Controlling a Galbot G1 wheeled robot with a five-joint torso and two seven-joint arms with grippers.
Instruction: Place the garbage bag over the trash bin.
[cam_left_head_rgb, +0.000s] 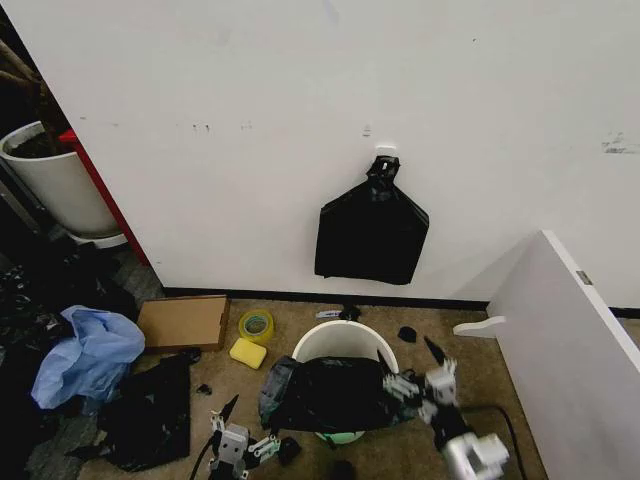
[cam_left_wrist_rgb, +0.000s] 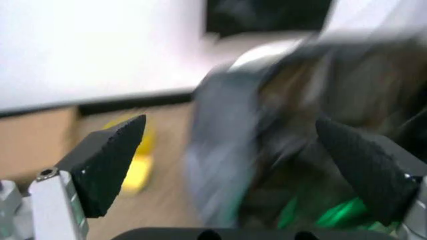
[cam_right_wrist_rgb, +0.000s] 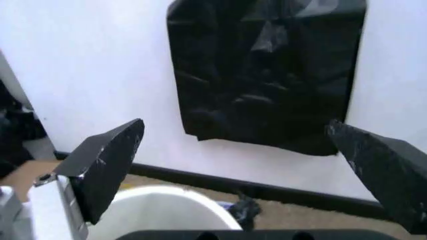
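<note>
The garbage bag (cam_left_head_rgb: 330, 393) hangs over the bin's near side (cam_left_head_rgb: 342, 432). The bag will swing around together with the bin when I turn the bin's rim.
The trash bin (cam_left_head_rgb: 345, 342) is a round cream-white bucket standing on the brown floor, with a green base (cam_left_head_rgb: 343, 437). The garbage bag (cam_left_head_rgb: 330, 392), glossy and black, drapes over the bin's near side, while the far rim stays bare. My right gripper (cam_left_head_rgb: 420, 372) is open at the bag's right edge, holding nothing. My left gripper (cam_left_head_rgb: 255, 432) is open low at the bag's left side, apart from it. In the left wrist view the open gripper (cam_left_wrist_rgb: 230, 125) faces the blurred bag (cam_left_wrist_rgb: 227, 150). The right wrist view has the open gripper (cam_right_wrist_rgb: 235, 126) above the bin's rim (cam_right_wrist_rgb: 160, 200).
A flat black bundle (cam_left_head_rgb: 372, 235) hangs on the white wall behind the bin. Cardboard (cam_left_head_rgb: 185, 322), a tape roll (cam_left_head_rgb: 256, 325) and a yellow sponge (cam_left_head_rgb: 248, 352) lie to the left, near a blue sheet (cam_left_head_rgb: 90, 355) and black plastic (cam_left_head_rgb: 150, 410). A white panel (cam_left_head_rgb: 570, 350) stands to the right.
</note>
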